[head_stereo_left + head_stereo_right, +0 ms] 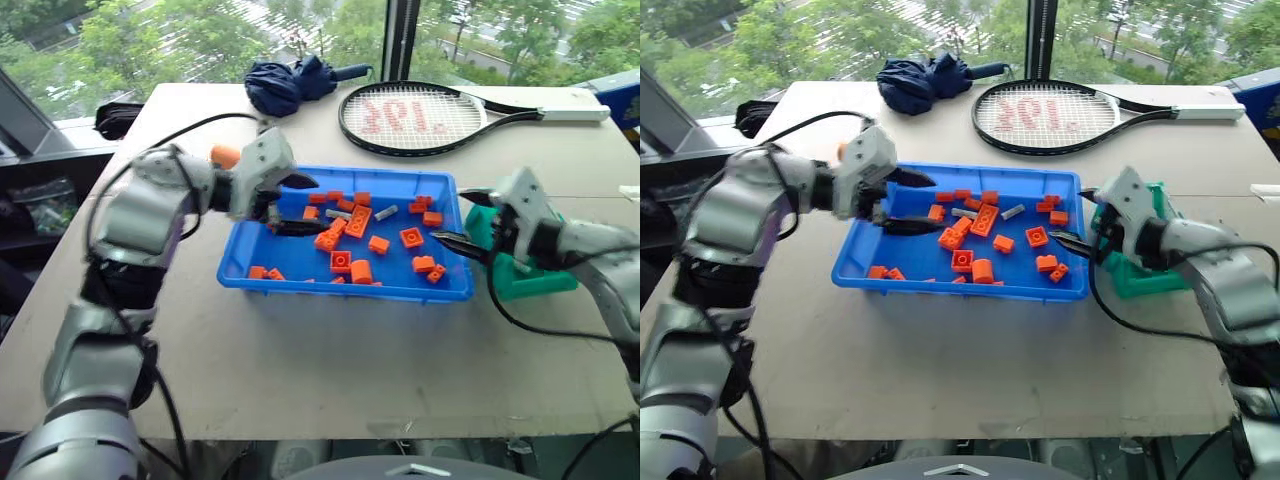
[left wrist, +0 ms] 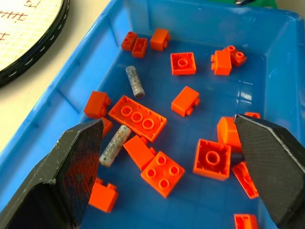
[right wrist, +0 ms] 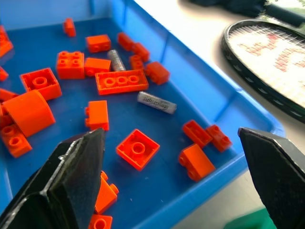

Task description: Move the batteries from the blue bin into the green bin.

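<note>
I can see the battery beyond the long orange brick far from my left gripper and toward the green bin. I should pick up that battery first with my right gripper.
The blue bin sits mid-table, holding many orange bricks and two silver-grey batteries near its far middle. In the left wrist view the batteries lie among the bricks; the right wrist view shows them too. My left gripper hangs open over the bin's left end, holding nothing. Over the bin's right edge, my right gripper is open and empty as well. The green bin stands just right of the blue bin, partly hidden behind my right hand.
A tennis racket and a folded dark-blue umbrella lie at the back of the table. A larger orange cylinder rests outside the bin, near the blue bin's back left corner. Bare tabletop stretches in front of the bin.
</note>
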{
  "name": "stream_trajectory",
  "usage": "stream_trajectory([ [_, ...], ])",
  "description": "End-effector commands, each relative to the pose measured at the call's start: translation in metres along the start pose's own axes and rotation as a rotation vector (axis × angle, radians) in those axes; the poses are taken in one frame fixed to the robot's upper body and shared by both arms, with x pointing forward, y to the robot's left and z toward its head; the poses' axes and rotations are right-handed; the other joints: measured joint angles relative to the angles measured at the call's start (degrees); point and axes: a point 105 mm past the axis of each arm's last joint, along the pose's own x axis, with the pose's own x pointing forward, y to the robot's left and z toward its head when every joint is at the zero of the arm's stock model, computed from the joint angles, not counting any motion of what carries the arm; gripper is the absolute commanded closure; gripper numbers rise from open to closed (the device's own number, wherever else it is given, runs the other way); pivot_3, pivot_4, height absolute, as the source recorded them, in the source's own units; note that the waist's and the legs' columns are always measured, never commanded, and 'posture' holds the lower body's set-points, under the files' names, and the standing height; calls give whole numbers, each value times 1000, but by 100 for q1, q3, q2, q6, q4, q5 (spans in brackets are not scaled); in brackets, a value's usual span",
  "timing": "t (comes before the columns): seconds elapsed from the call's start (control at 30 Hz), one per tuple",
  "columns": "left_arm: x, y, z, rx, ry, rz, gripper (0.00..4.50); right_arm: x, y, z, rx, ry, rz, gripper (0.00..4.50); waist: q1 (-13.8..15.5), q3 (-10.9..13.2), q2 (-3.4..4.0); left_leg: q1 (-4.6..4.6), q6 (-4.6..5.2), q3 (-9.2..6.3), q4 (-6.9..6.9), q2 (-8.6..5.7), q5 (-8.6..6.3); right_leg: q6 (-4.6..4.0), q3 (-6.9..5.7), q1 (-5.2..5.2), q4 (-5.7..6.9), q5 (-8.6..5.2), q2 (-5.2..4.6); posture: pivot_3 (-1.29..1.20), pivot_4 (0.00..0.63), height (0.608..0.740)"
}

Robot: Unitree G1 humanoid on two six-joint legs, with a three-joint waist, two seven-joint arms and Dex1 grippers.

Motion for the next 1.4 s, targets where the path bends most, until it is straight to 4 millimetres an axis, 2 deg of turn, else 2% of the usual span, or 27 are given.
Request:
stream_trajectory([
  [0.03,-29,-11,9,15,-7,68,73,30,-10,5,-42,15,88,0,-21,3,-5,1,0,0,0,4,0,0,-1,0,0,0,3,0,150,740],
  [0.2,-49,-22,3,-42,15,152,73,69,-11,-4,26,73,250,0,-28,15,-10,3,-1,-1,-7,7,0,-2,-2,-3,3,-1,7,0,150,740],
  [0.27,-54,-25,3,-66,11,170,73,78,-13,-9,8,103,271,0,-17,21,-12,0,-1,-4,-7,6,0,-2,-6,-3,2,-1,6,0,150,740],
  [0.43,-61,-27,-3,-96,47,221,73,103,-17,-6,-22,128,269,0,-35,25,-10,0,-26,0,-6,4,15,-1,-1,-7,6,0,0,0,150,740],
  [0.53,-59,-27,1,-94,38,221,73,111,-15,-4,-30,142,281,0,-36,25,-10,1,-30,-2,-9,4,16,-2,-3,-10,10,0,1,0,150,740],
  [0.7,-55,-27,8,-85,22,212,73,113,-10,-15,-24,233,322,0,-47,25,-10,-18,-38,4,-10,1,21,-2,6,-38,27,0,0,0,150,740],
  [0.8,-54,-28,9,-81,20,205,0,111,-10,-22,-30,279,329,789,-64,25,-10,-20,-41,4,-10,1,23,-2,9,-44,31,0,1,0,150,740],
  [1.03,-50,-29,10,-82,14,200,0,112,-6,-20,-40,270,354,4220,-82,25,-10,-21,-42,3,-10,1,23,-2,8,-44,32,0,1,0,150,740],
  [1.07,-49,-29,10,-82,14,199,0,112,-6,-21,-48,274,356,4456,-90,25,-10,-20,-42,3,-10,1,23,-2,8,-44,32,0,1,0,150,740],
  [1.3,-45,-27,12,-80,1,181,0,106,-8,-18,-55,256,368,4456,-116,25,-10,-23,-42,-1,-10,0,23,-2,5,-44,32,0,1,0,150,740],
  [1.4,-43,-26,12,-76,2,172,0,103,-12,-11,-64,225,352,4456,-121,25,-10,-23,-42,-1,-10,0,23,-2,5,-44,32,0,1,0,150,740],
])
